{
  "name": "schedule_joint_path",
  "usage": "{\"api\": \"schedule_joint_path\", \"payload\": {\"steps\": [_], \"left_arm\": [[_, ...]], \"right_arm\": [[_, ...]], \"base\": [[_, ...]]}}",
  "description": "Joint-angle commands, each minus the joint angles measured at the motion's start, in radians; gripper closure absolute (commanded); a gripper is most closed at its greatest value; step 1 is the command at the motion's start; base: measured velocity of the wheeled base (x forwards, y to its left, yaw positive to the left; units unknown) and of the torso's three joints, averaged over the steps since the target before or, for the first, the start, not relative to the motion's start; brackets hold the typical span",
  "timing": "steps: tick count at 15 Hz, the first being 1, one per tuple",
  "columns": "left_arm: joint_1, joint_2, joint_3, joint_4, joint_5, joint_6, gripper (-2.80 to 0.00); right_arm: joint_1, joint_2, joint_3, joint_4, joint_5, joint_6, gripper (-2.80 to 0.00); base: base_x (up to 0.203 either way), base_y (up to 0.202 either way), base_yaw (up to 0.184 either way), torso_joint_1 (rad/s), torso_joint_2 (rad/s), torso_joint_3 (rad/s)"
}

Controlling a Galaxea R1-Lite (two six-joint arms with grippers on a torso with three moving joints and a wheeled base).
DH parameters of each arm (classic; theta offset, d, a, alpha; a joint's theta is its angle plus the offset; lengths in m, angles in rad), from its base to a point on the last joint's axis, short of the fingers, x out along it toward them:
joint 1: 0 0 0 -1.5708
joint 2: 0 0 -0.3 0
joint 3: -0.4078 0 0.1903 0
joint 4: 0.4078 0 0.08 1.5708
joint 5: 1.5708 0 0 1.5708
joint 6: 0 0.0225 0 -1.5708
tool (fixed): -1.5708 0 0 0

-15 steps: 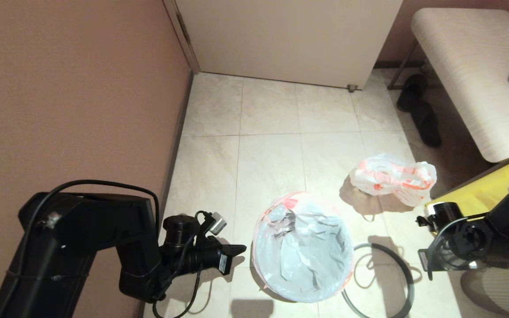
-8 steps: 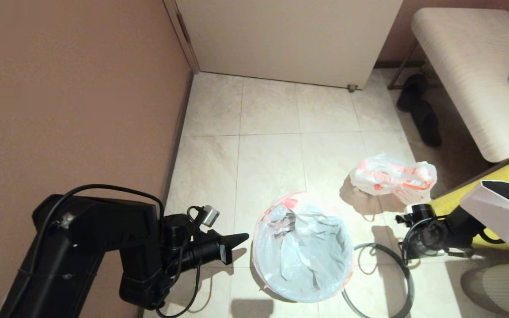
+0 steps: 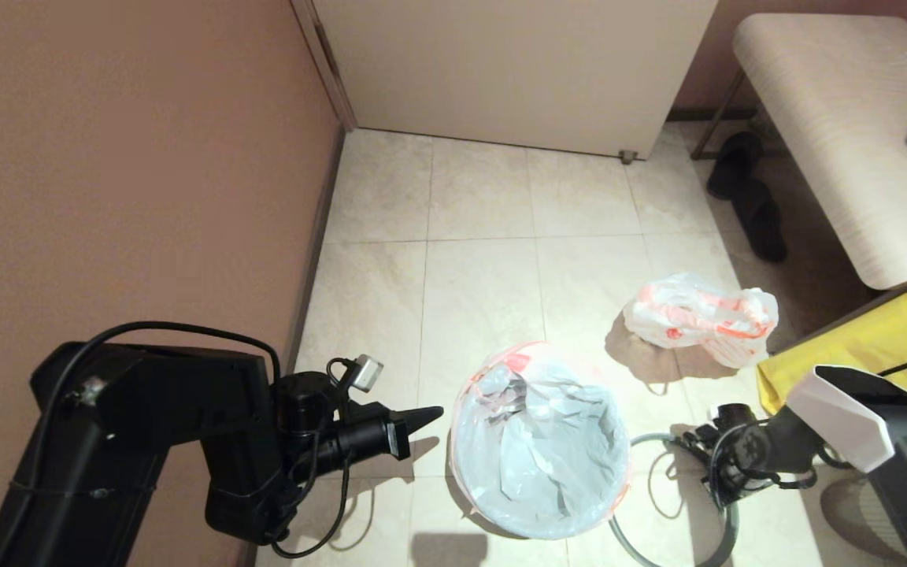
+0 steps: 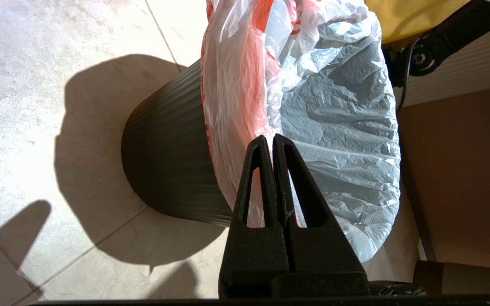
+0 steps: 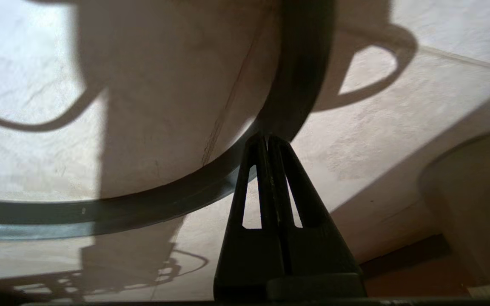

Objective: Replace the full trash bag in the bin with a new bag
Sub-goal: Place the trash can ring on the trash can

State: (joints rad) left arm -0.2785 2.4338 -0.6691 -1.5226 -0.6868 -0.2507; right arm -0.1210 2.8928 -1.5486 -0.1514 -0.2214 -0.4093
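Note:
The grey hoop's band [image 5: 274, 118] is under my closed right gripper. My right gripper should open, go over both sides of the hoop's band and carry the hoop over to the lined bin [image 3: 542, 449].
The black bin [image 3: 465, 492] [image 4: 164, 161] stands on the tile floor, lined with the new bag [image 3: 548, 449] [image 4: 338, 127], whose orange-pink mouth band folds over the rim. Its grey hoop [image 3: 731, 526] [image 5: 143, 208] lies flat on the floor just right of the bin. The full trash bag [image 3: 697, 315] sits further back to the right. My left gripper [image 3: 431, 413] [image 4: 268, 138] is shut and empty, its tips close to the bag's folded edge at the bin's left side. My right gripper [image 5: 267, 138] is shut, tips down right over the hoop's band.
A yellow fabric bag [image 3: 879, 339] sits at the right beside my right arm. A pale bench [image 3: 839, 118] stands behind it with black slippers [image 3: 753, 197] under its end. The brown wall [image 3: 146, 157] runs close along my left arm.
My right arm has swung down and left from beside the yellow bag to over the hoop. The left gripper has shifted only slightly. Both stay shut.

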Motion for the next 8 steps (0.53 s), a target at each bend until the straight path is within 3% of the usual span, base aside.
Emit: {"api": "schedule_joint_path", "payload": {"steps": [1, 2, 8], "left_arm": [[-0.001, 0.0, 0.0, -0.014, -0.004, -0.001, 0.0], [-0.002, 0.002, 0.0, -0.014, -0.011, 0.001, 0.0], [-0.007, 0.007, 0.0, -0.016, -0.011, 0.002, 0.0]], "right_arm": [[-0.007, -0.01, 0.017, -0.031, 0.051, -0.008, 0.0], [-0.015, -0.013, 0.012, -0.054, 0.052, -0.011, -2.8], [-0.051, 0.056, -0.11, -0.069, 0.066, -0.065, -2.8]], "base": [[0.0, 0.0, 0.0, 0.0, 0.0, 0.0], [0.0, 0.0, 0.0, 0.0, 0.0, 0.0], [0.0, 0.0, 0.0, 0.0, 0.0, 0.0]]}}
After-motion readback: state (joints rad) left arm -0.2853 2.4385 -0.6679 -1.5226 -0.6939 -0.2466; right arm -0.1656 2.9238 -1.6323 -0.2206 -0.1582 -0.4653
